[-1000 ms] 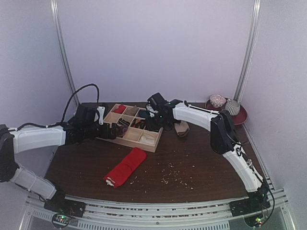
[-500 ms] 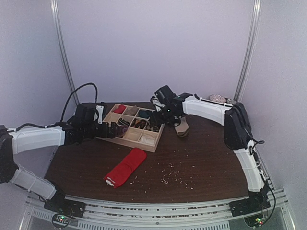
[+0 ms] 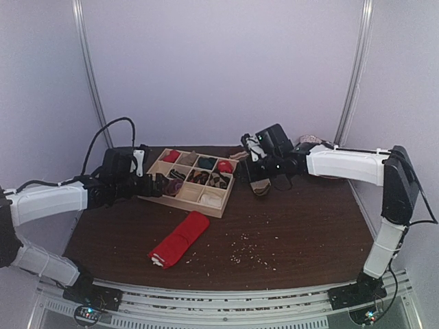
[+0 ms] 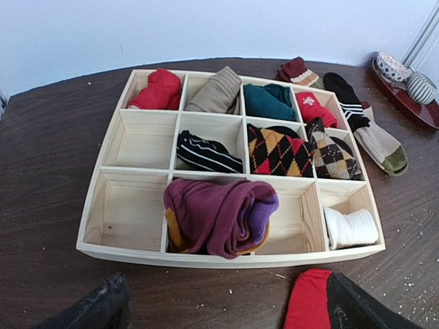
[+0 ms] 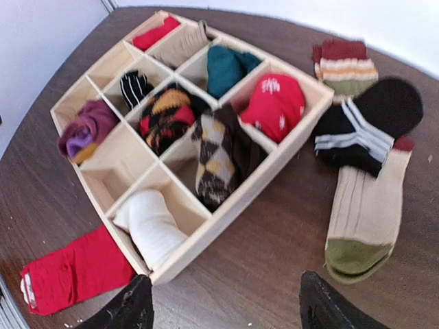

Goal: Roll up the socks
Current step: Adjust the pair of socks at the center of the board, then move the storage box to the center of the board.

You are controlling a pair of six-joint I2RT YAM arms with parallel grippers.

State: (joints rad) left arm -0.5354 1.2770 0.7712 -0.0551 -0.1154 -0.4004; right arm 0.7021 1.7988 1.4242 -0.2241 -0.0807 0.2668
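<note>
My gripper should swing the white end of the plain red sock toward my right gripper before rolling, because the sock slants with its white end (image 3: pixel 159 260) on my left gripper's side.
The plain red sock (image 3: pixel 180 238) lies flat on the dark table in front of the wooden box (image 3: pixel 186 203); its end shows in the left wrist view (image 4: pixel 309 301) and the right wrist view (image 5: pixel 75 271). The brown argyle sock (image 4: pixel 333 154) sits bunched in the rightmost compartment of the box's middle row (image 5: pixel 216 154). My left gripper (image 3: pixel 155 185) hovers at the box's near left side, open and empty (image 4: pixel 226 315). My right gripper (image 3: pixel 248 155) hangs off the box's right end, open with nothing between its fingers (image 5: pixel 226 308).
The box (image 4: pixel 233 257) holds several rolled socks. A black white-striped sock (image 5: pixel 363 133), a tan green-toed sock (image 5: pixel 363 219) and a striped roll (image 5: pixel 346 65) lie right of it. A red dish (image 4: pixel 411 103) stands back right. Crumbs (image 3: pixel 250 253) dot the front.
My right arm has swung from over the box out to the right, and its jaws have spread wider. The left arm has barely moved.
</note>
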